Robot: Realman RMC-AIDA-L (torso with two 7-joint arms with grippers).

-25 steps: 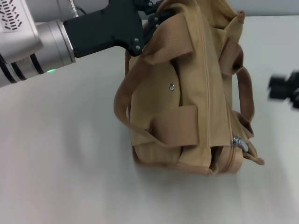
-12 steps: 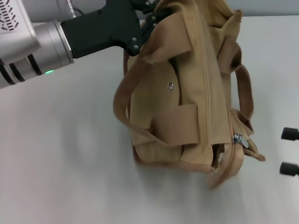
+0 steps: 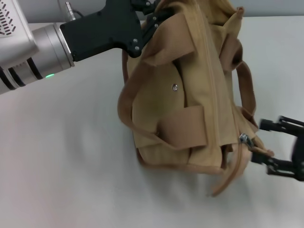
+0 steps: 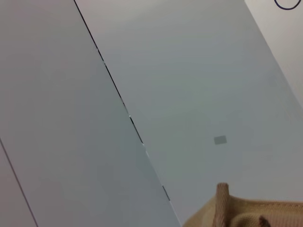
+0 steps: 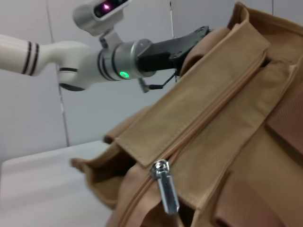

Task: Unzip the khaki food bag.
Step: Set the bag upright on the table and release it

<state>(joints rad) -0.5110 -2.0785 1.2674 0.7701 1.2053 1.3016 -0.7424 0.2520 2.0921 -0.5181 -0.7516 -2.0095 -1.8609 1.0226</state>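
Note:
The khaki food bag [image 3: 183, 99] slants crooked from my left gripper, so my right gripper should take the bag's end [image 3: 247, 141] by the zipper pull and swing the bag round square.
The khaki food bag [image 3: 190, 95] hangs above the white table [image 3: 61, 161], held up by my left gripper, its closed top zipper running from the far end to the near end. The metal zipper pull [image 3: 243, 139] hangs at the near right corner and shows close up in the right wrist view [image 5: 165, 189]. My left gripper [image 3: 148, 19] is shut on the bag's far end near a webbing handle. My right gripper [image 3: 257, 141] is open right beside the zipper pull, its fingers on either side of the bag's end tab. The left wrist view shows only a corner of the bag [image 4: 236, 215].
One webbing handle [image 3: 128, 104] loops out over the table on the left of the bag. A loose strap end [image 3: 228, 178] droops at the near corner. My left arm [image 5: 118, 59] shows behind the bag in the right wrist view. A grey wall [image 4: 165, 94] stands behind.
My right gripper has come in from the right edge to the bag's near corner by the zipper pull. The left gripper has kept its hold on the far end.

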